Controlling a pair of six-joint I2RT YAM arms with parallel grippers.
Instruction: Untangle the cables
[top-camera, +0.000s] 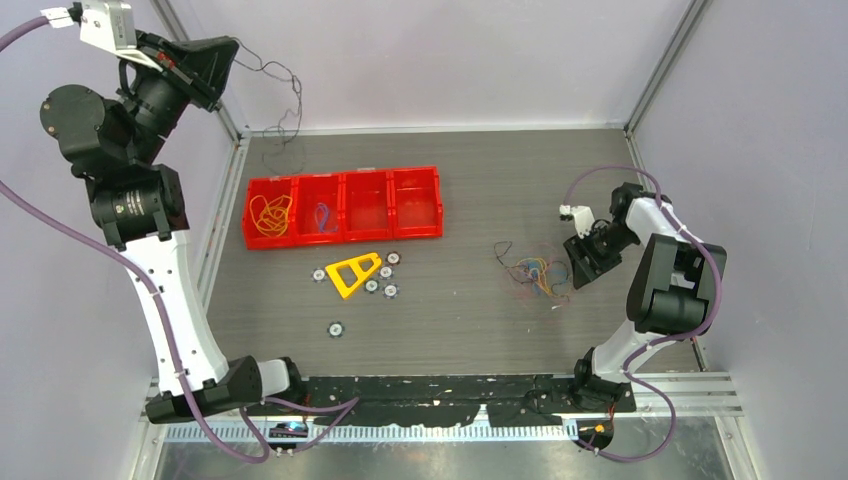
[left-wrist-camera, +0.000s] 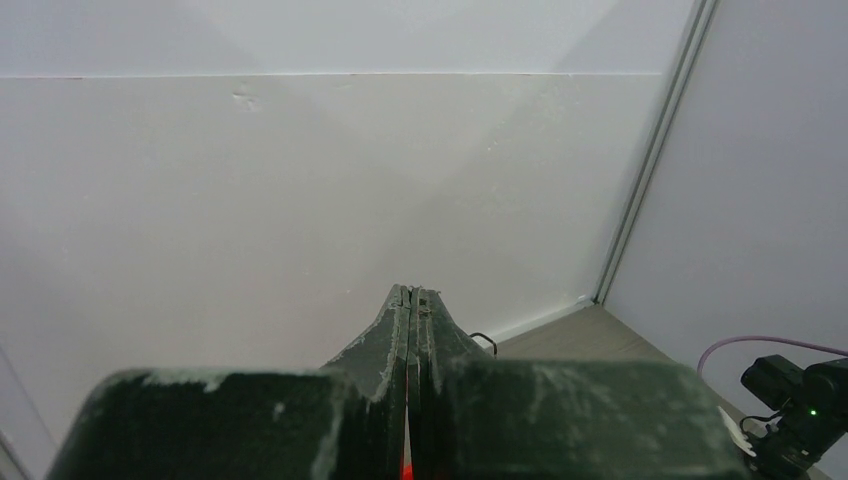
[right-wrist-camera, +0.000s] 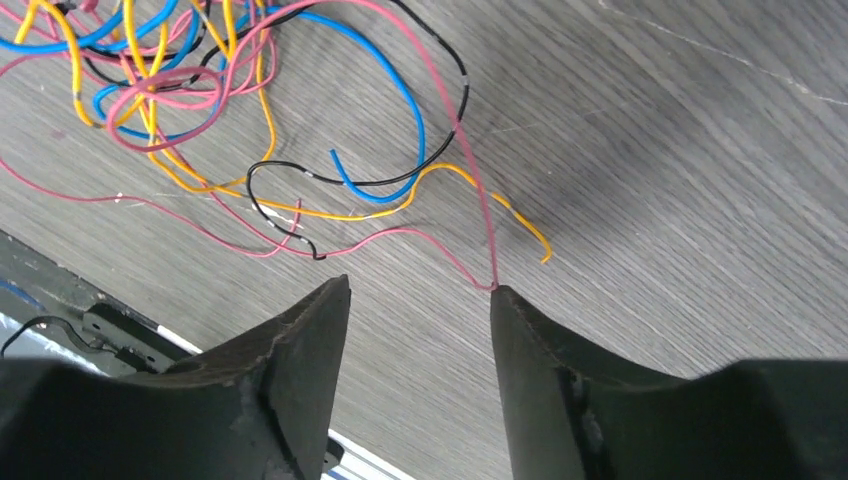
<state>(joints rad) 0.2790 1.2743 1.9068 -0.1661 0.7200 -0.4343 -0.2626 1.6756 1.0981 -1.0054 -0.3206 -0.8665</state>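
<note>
The dark cable is hanging free of the tangle, so my left gripper should swing back and lower it into the empty compartment next to the blue cable.
A multicoloured tangle of cables lies on the table at the right; in the right wrist view its orange, blue, black and pink wires spread at the top left. My right gripper is open and empty just right of the tangle, low over the table; a pink wire touches one fingertip of the right gripper. My left gripper is raised high at the far left, shut on a thin dark cable that dangles from it. In the left wrist view the left gripper has its jaws closed, with a black wire loop beside them.
A red four-compartment tray stands at the middle left, with orange cables in its leftmost bin and a blue cable in the second. A yellow triangle and several small round parts lie in front of it.
</note>
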